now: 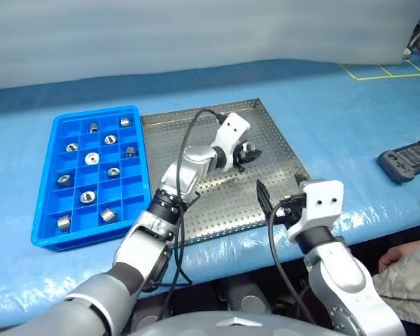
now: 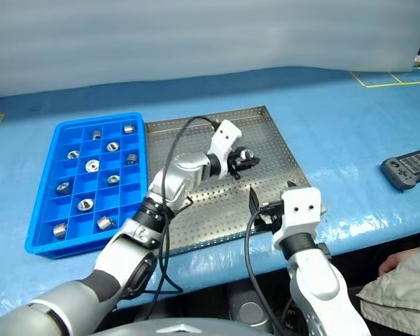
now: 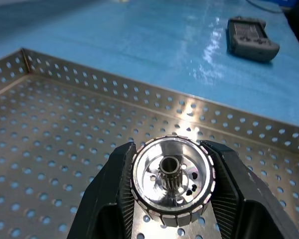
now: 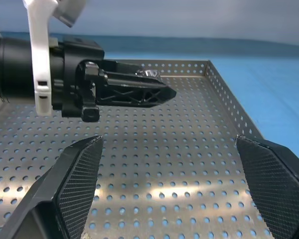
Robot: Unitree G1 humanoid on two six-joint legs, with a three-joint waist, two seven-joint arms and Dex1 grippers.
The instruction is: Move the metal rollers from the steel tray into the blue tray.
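The blue tray's front compartments [image 1: 131, 187] next to the steel tray are empty, so I should keep carrying the metal roller with my left gripper until it hangs over one, then let go.
My left gripper [image 1: 246, 150] is shut on one metal roller [image 3: 172, 181], a shiny cylinder with a toothed centre hole. It holds the roller just above the perforated floor of the steel tray [image 1: 266, 122], near the tray's middle right. The blue tray [image 1: 43, 183] lies directly left of the steel tray, and several metal rollers [image 1: 92, 158] sit in its square compartments. My right gripper [image 1: 280, 197] hovers open over the steel tray's front right corner, with nothing between its fingers. Its own view looks across the tray at the left gripper [image 4: 162, 93].
A black handheld controller [image 1: 408, 161] lies on the blue table cover to the right. A person's hand and sleeve [image 1: 400, 262] are at the table's front right edge. A black cable [image 1: 189, 133] loops along my left arm. Yellow tape lines [image 1: 381, 70] mark the far right.
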